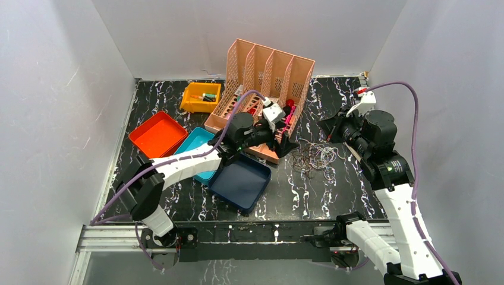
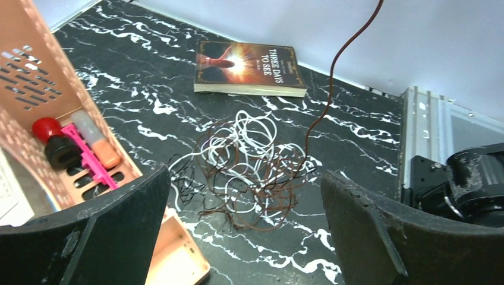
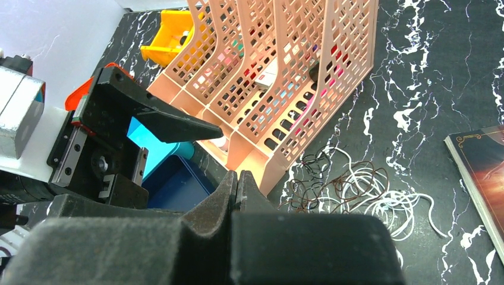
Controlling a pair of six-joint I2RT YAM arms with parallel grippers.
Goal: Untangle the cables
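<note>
The brown strand (image 2: 329, 89) rises clear of the heap, so I should continue to move my left gripper with open fingers toward that free stretch (image 2: 309, 132) and close around it there.
The cables (image 1: 313, 157) lie as one loose tangle of white, brown and black wires on the black marble table, right of the file rack. My left gripper (image 1: 284, 144) hovers just left of the tangle. It is open wide, and in its wrist view the cables (image 2: 249, 160) lie ahead, between and beyond the two fingers of the left gripper (image 2: 245, 196). One brown strand (image 2: 333, 77) rises from the heap and leaves the top of that view. My right gripper (image 1: 330, 127) is raised to the right of the tangle, jaws pressed shut (image 3: 236, 178). The cables (image 3: 356, 187) lie below it.
A peach file rack (image 1: 267, 77) holding pens and markers stands behind the left gripper. A yellow bin (image 1: 201, 96), an orange tray (image 1: 157, 133), a teal tray (image 1: 196, 142) and a dark blue tray (image 1: 241, 181) sit to the left. A book (image 2: 249, 68) lies beyond the tangle.
</note>
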